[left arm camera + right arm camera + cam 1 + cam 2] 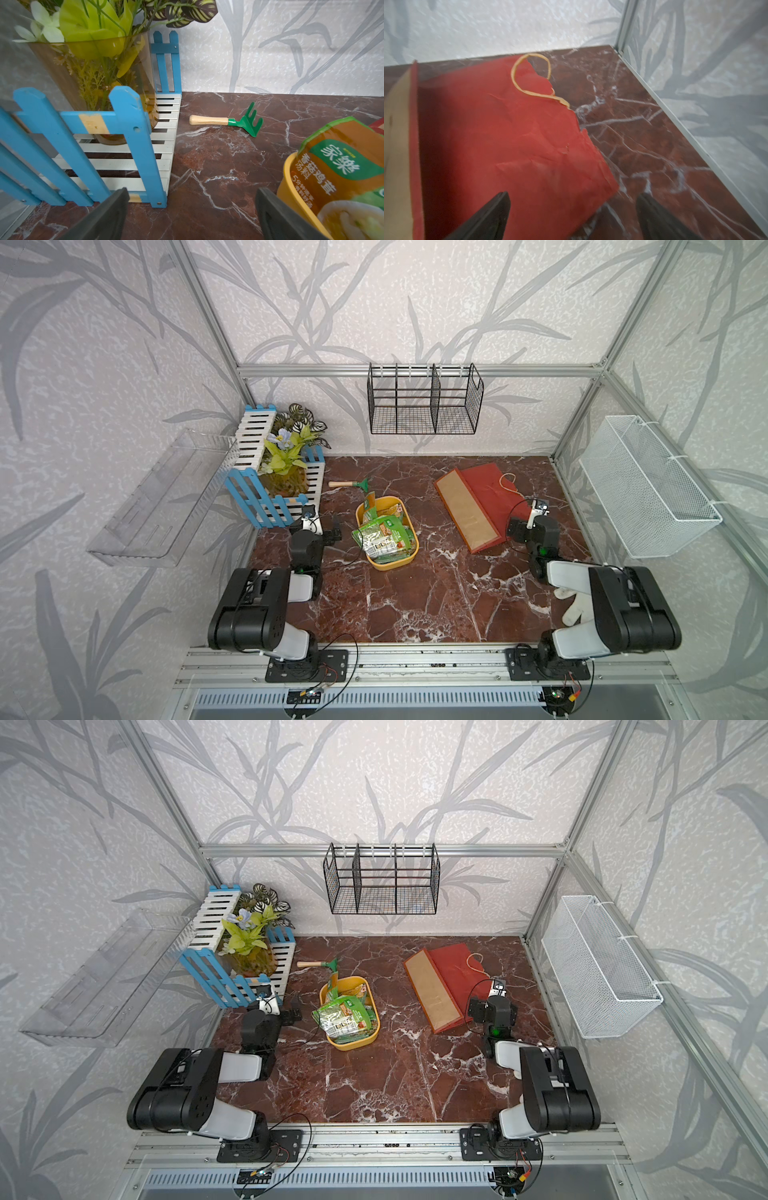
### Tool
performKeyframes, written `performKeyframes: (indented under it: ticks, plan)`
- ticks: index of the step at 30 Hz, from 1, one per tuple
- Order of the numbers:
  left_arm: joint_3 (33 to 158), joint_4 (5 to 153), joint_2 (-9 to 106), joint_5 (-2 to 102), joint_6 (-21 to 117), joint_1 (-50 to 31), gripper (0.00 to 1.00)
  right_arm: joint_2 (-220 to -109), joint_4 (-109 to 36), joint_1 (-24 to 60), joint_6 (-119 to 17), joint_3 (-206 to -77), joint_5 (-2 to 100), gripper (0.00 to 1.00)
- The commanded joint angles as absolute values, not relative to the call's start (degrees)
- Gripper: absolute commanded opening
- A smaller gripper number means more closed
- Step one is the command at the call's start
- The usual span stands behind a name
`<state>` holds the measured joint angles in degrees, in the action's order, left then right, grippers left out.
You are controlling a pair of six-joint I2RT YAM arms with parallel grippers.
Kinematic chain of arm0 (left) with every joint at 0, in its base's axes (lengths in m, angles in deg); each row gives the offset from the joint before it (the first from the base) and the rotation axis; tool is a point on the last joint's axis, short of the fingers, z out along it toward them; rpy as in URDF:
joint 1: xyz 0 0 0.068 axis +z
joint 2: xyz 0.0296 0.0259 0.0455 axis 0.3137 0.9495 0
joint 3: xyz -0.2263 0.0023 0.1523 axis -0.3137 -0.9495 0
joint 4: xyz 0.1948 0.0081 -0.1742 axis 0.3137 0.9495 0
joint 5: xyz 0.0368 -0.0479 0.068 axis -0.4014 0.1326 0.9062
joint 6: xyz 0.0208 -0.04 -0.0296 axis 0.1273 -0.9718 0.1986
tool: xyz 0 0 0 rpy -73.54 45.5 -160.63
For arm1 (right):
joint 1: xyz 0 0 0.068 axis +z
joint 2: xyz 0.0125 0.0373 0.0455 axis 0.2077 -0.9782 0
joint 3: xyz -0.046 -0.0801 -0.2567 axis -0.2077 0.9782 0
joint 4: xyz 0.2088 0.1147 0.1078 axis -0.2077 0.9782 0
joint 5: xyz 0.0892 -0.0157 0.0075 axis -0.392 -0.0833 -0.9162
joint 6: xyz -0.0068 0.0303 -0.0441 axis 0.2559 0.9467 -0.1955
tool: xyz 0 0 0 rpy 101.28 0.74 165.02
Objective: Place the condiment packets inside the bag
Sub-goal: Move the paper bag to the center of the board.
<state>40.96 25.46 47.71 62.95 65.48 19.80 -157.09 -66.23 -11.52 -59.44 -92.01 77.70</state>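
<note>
The red bag lies at a slant with its opening [518,489] close to the side wall, so the robot's left gripper should wait while the right gripper pushes the bag [590,176] straight.
Several condiment packets [384,533] [347,1015], mostly green, are heaped in a yellow oblong tray [399,564] [358,1045] mid-table. One orange and green packet [340,166] leans on the tray's rim [291,187]. The red bag [490,493] [457,969] [500,133] lies flat at the back right, a brown panel facing up and a tan cord handle [529,74] on top. My left gripper [320,531] [276,1009] [191,192] is open over bare marble between fence and tray. My right gripper [530,524] [492,1004] [573,196] is open, straddling the bag's near corner without holding it.
A small green rake [349,484] [228,121] lies behind the tray. A blue and white fence planter [274,481] [128,124] with a vase stands at the back left. On the walls hang a black wire rack [424,402], a white mesh basket [648,489] and a clear shelf [158,497].
</note>
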Motion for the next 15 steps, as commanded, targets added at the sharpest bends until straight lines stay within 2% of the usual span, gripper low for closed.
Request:
performKeyframes:
  ticks: [1,3,4,6,15]
  plan:
    - [51.05,47.44,41.2,60.0,65.19,22.5,1.0,-149.41,-42.31,-12.13,-46.0,-101.52,87.45,0.99]
    - [55.15,57.19,39.12,53.04,65.39,25.35,1.0,-148.56,-35.19,-13.52,-34.53,-104.45,87.47,0.99]
    - [56.72,61.0,38.29,49.88,65.74,26.71,1.0,-148.46,-35.02,-14.86,-33.5,-104.85,83.09,0.99]
    - [58.64,67.12,36.99,45.16,67.24,28.57,1.0,-149.41,-35.56,-16.98,-33.62,-105.49,75.21,0.99]
    - [54.42,78.57,28.11,35.22,74.75,30.41,1.0,-165.86,-21.93,-18.14,-35.62,-120.25,69.74,0.99]
